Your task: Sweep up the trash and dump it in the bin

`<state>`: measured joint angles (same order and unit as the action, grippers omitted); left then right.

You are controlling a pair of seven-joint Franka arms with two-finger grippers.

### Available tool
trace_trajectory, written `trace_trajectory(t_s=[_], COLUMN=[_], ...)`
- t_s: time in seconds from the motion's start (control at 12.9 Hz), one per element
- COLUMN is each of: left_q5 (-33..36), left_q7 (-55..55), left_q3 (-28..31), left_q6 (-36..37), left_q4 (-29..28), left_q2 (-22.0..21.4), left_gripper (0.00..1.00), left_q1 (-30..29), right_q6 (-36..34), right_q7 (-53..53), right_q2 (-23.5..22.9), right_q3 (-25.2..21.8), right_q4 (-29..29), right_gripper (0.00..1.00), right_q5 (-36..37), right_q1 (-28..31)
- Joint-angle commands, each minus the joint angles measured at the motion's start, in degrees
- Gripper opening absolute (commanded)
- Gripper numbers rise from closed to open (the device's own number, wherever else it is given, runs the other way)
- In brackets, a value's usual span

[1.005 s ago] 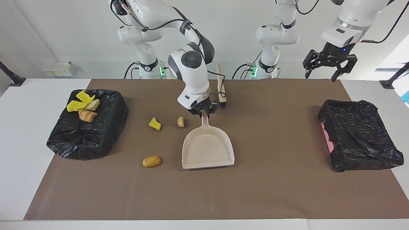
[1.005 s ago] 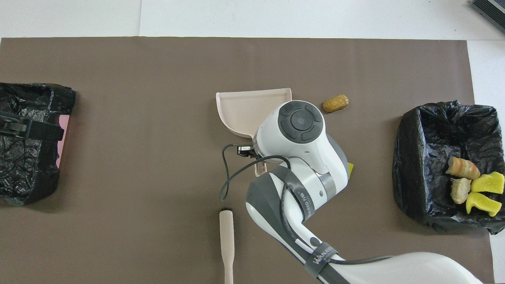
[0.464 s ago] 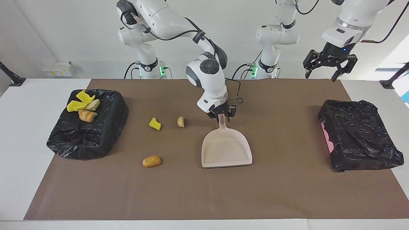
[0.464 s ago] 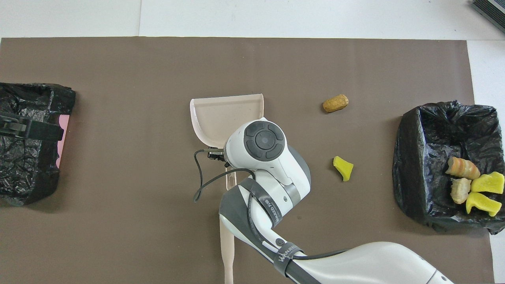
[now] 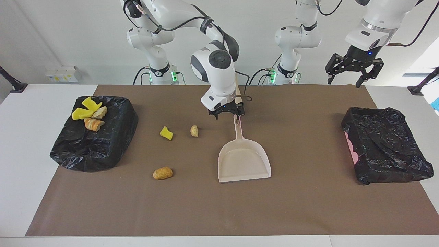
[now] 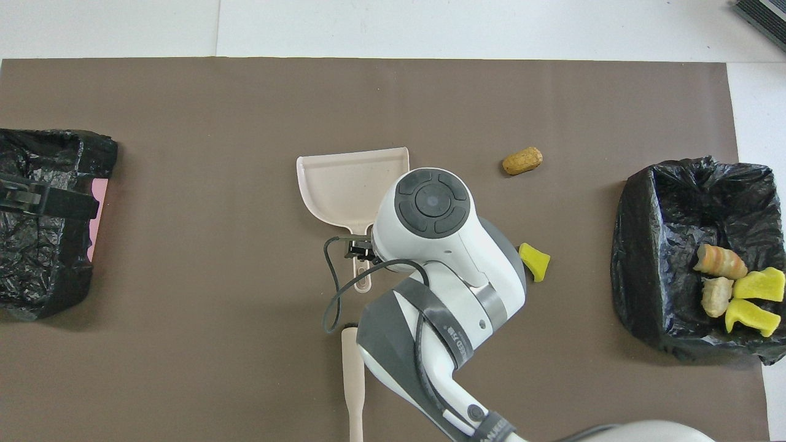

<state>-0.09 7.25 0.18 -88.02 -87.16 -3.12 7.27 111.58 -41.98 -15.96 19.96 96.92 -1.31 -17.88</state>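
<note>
The beige brush's narrow handle [image 6: 355, 426] points toward the robots, clear of the dustpan, so I should keep pulling my right gripper back until it closes around that handle [image 6: 355, 412].
The beige dustpan [image 5: 244, 161] lies flat on the brown mat, its handle pointing toward the robots; it also shows in the overhead view [image 6: 350, 183]. My right gripper [image 5: 230, 114] hangs open just above the handle's end, holding nothing. Three pieces of trash lie loose on the mat: a yellow scrap [image 5: 166, 133], a small tan lump [image 5: 194, 130] and a larger tan lump [image 5: 163, 173]. Several more pieces [image 5: 89, 113] lie in the black-lined bin [image 5: 103, 144] at the right arm's end. My left gripper [image 5: 354, 70] waits open, high over the left arm's end.
A second black-lined bin [image 5: 384, 147] stands at the left arm's end. A beige brush [image 6: 353, 380] lies on the mat nearer to the robots than the dustpan, partly hidden by the right arm.
My right gripper slid the dustpan toward the left arm's end, then let go of the handle and rose above it. The loose trash and the left arm have not moved.
</note>
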Motion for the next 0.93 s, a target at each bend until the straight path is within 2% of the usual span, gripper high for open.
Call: trace_trajectory(t_s=[0.0, 0.31, 0.54, 0.7, 0.85], left_q5=[0.62, 0.62, 0.36, 0.27, 0.10], left_q7=[0.13, -0.31, -0.83, -3.71, -11.08], left_q3=[-0.62, -0.71, -2.11, -4.65, -9.56], left_q6=[1.19, 2.76, 2.07, -2.47, -8.36], left_q4=[0.76, 0.59, -0.72, -4.58, -9.76], left_q2=[-0.22, -0.49, -0.93, -1.37, -0.93], left_gripper=[1.00, 1.00, 1.00, 1.00, 1.00], left_q1=[-0.77, -0.07, 0.20, 0.20, 0.20], right_q6=[-1.37, -0.84, 7.48, 8.30, 10.05], right_q7=[0.15, -2.57, -2.49, -2.92, -6.24], right_q2=[7.76, 15.06, 22.00, 22.90, 22.73], right_q3=[0.26, 0.17, 0.26, 0.17, 0.26], right_q4=[6.78, 16.26, 28.20, 30.96, 33.33], right_gripper=[1.00, 1.00, 1.00, 1.00, 1.00], right_q5=[-1.15, -3.25, -10.00, -11.52, -11.69], right_q1=[-1.63, -6.72, -7.78, -11.91, -15.15])
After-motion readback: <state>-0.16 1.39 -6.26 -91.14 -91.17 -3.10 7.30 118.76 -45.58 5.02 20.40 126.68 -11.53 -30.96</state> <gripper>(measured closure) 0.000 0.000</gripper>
